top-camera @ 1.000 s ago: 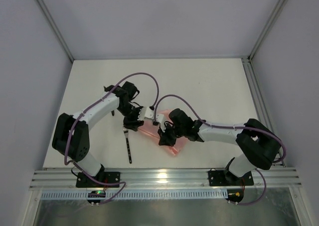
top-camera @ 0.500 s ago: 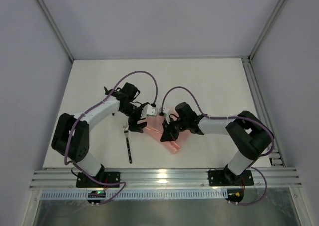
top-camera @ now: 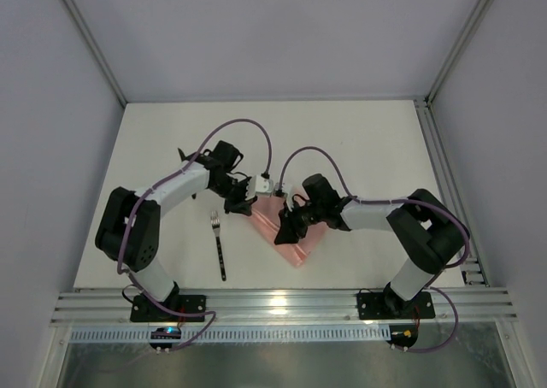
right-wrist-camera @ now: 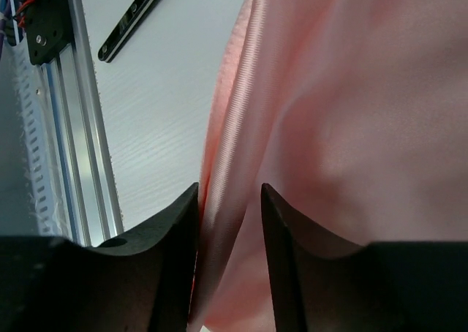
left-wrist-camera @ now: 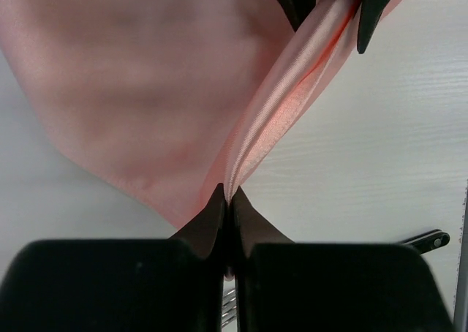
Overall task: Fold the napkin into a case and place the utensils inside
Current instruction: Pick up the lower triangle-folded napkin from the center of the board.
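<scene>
The napkin's raised fold has my right gripper midway along, so this hand should grip it nearer its loose end while my left gripper keeps the fold's corner.
The pale-pink napkin lies rumpled on the white table between my two grippers. My left gripper is shut on a raised fold at the napkin's left corner; the left wrist view shows its jaws pinching the glossy hem of the napkin. My right gripper sits over the napkin's middle. In the right wrist view it is open, with a fold of the napkin loose between the jaws. The fork lies left of the napkin, tines pointing away. Its tines show under the left jaws.
An aluminium rail runs along the table's near edge, and it shows close by in the right wrist view. A dark handle with rivets lies near it. The right gripper's black fingertips show at the top of the left wrist view.
My left gripper shut on the napkin's left fold. My right gripper, shut a second ago, has opened. The right forearm shifted only slightly.
</scene>
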Robot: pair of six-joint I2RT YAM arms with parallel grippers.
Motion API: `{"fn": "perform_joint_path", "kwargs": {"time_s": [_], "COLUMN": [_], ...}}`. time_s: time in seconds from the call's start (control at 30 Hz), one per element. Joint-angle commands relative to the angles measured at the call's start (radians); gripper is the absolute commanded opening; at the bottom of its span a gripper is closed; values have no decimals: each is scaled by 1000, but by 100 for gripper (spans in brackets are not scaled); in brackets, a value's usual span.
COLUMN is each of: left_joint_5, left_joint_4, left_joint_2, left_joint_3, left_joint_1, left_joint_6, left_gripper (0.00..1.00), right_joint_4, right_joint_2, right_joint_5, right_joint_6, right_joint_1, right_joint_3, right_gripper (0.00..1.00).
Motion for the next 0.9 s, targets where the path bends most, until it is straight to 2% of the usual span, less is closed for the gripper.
{"fn": "perform_joint_path", "kwargs": {"time_s": [0.0, 0.27, 0.43, 0.7, 0.8, 0.83, 0.87], "left_joint_5": [20, -5, -28, -51, -54, -54, -52], "left_joint_4": [-38, -14, -12, -12, -23, -28, -32], "left_joint_2": [9, 5, 19, 35, 39, 39, 39], "left_joint_3": [56, 59, 78, 97, 108, 111, 113], "left_joint_1": [-1, 0, 0, 0, 0, 0, 0], "left_joint_6": [-38, -140, -216, -305, -315, -317, -317], "left_gripper": [0, 0, 0, 0, 0, 0, 0], "right_joint_4": [-14, 0, 12, 13, 6, 1, -2], "right_joint_2": [-38, -176, -243, -239, -220, -216, -211], "right_joint_5": [61, 207, 264, 376, 411, 414, 420], "right_joint_6": [2, 54, 83, 121, 140, 143, 147], "right_joint_1": [-2, 26, 61, 136, 138, 138, 138], "right_joint_3": [-2, -112, -151, -161, -166, -166, -163], "right_gripper": [43, 59, 62, 63, 58, 54, 38]}}
